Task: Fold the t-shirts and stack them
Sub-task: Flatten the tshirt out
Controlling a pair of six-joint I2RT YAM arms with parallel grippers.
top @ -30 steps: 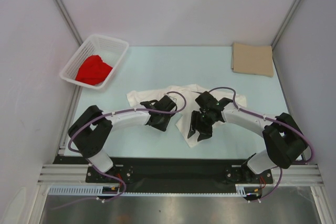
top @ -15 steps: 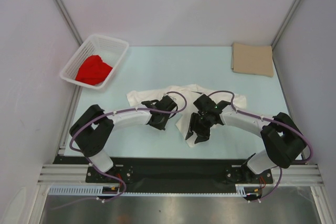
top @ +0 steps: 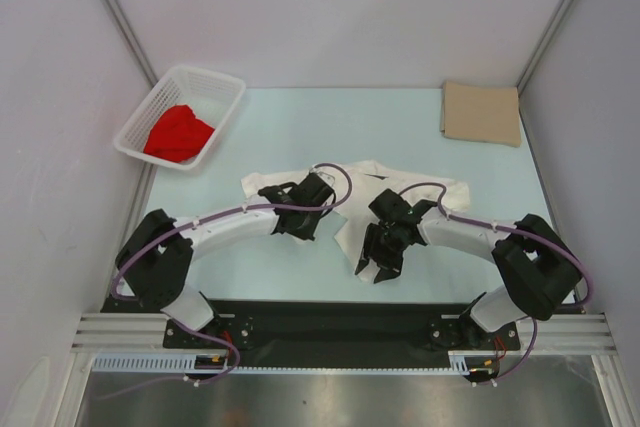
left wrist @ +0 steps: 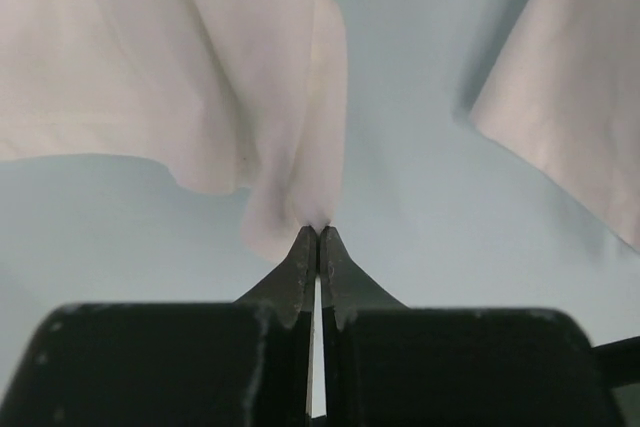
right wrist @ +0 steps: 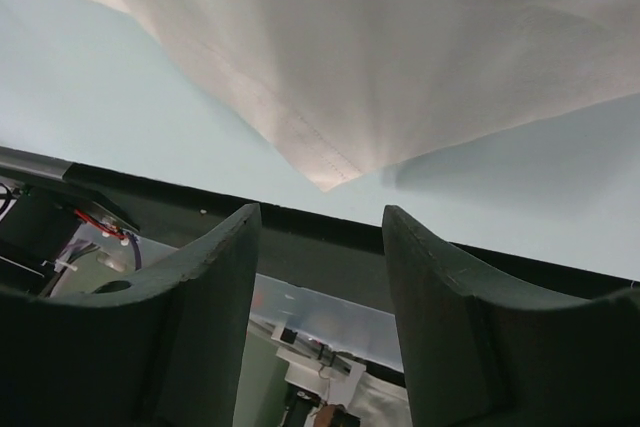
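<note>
My left gripper alone is pinching a fold (left wrist: pixel 308 197) of the white t-shirt, which lies crumpled. My right gripper should take the t-shirt's near corner (right wrist: pixel 328 169) before both grippers lift the t-shirt and spread it out.
The white t-shirt (top: pixel 352 179) lies crumpled in the middle of the table. My left gripper (top: pixel 304 223) is shut, and its tips (left wrist: pixel 318 232) pinch a fold of the shirt's white cloth (left wrist: pixel 300 97). My right gripper (top: pixel 376 267) hangs open over the shirt's near corner (right wrist: pixel 330 169). Its fingers (right wrist: pixel 215 277) point toward the near edge and nothing is between them. The tan t-shirt (top: pixel 481 113) is a flat folded rectangle at the back right. The red t-shirt (top: pixel 178 134) is bunched in the basket.
A white lattice basket (top: pixel 222 83) stands at the back left against the wall. The black base rail (top: pixel 330 319) runs along the near edge, close under my right gripper. Grey walls close in both sides and the back.
My left gripper has shut on a fold of the white shirt and shifted slightly away from the near edge. My right gripper has crept left and toward the near edge, still open.
</note>
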